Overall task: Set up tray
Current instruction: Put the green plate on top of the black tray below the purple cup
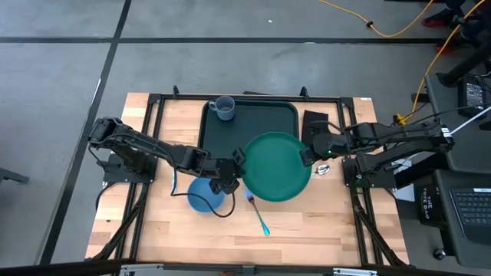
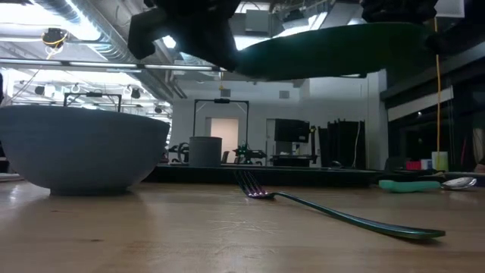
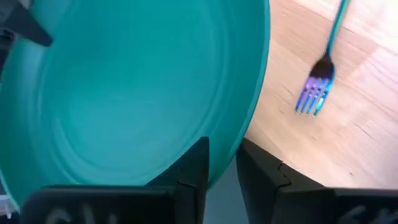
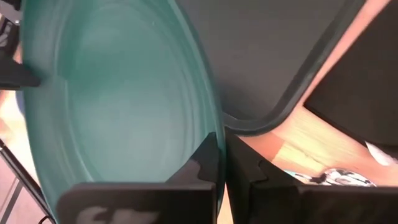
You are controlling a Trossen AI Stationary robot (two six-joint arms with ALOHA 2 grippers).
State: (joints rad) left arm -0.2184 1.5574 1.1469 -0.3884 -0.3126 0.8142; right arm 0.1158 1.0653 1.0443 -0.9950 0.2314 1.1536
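Note:
The green plate's rim (image 1: 308, 173) is in my right gripper on the side farthest from the cup, so my left gripper should grab the opposite rim (image 1: 246, 172) and put the plate next to the cup.
A round green plate (image 1: 276, 167) hangs in the air over the near right corner of the dark green tray (image 1: 230, 134). My right gripper (image 4: 222, 162) is shut on the plate's right rim. My left gripper (image 3: 217, 174) is at the plate's left rim. Its fingers stand open on either side of that rim, one over the plate's face and one below, with a gap showing beside the lower finger. A grey cup (image 1: 224, 108) stands in the tray's far left corner. My right gripper pinches the plate's right rim (image 4: 208, 134) between its two fingers, one on the upper face and one underneath. It comes from the table's right, slanting down. The plate is lifted clear of tray and table, roughly level. Whether my left gripper's upper finger (image 3: 196, 165) touches the plate, I cannot tell.
A blue bowl (image 1: 205, 195) stands on the wood just left of the plate, under my left arm. A fork (image 1: 257, 215) lies near the table's front. A black napkin (image 1: 314, 123) lies right of the tray, and a spoon (image 1: 324, 169) lies on the wood nearer the table's front.

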